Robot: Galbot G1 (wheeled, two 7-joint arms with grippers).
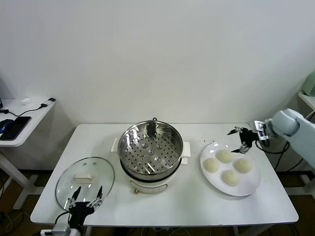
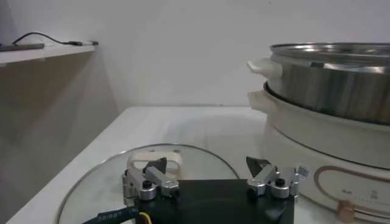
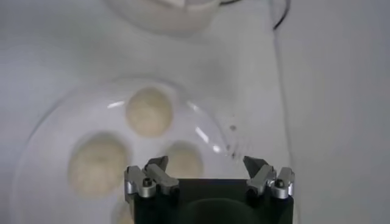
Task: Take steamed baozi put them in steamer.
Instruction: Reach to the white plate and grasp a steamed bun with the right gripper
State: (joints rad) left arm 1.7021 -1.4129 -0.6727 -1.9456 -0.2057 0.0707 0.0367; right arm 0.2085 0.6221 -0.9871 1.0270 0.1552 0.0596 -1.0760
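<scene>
The far baozi (image 1: 224, 156) is lined up with my right gripper's open fingers and is clear of its neighbours. I keep lowering until the fingers are on either side of it, around its sides (image 3: 184, 159).
Four cream-white baozi lie on a flat white plate (image 1: 251, 189) at the table's right: one at the far side (image 1: 224, 156), one left (image 1: 211, 165), one right (image 1: 242, 165), one near (image 1: 230, 177). The plate (image 3: 42, 131) and baozi (image 3: 148, 112) also show in the right wrist view. The steel steamer (image 1: 150, 149) with its perforated tray stands empty at the table's middle; its pot (image 2: 332, 79) fills the left wrist view's side. My right gripper (image 1: 239, 140) is open and empty, above the plate's far edge. My left gripper (image 1: 85, 196) is open, over the glass lid.
A round glass lid (image 1: 84, 182) with a white handle lies at the table's front left; it also shows under my left gripper (image 2: 146, 167). A side table (image 1: 19, 123) with a phone stands at the far left. A white wall is behind.
</scene>
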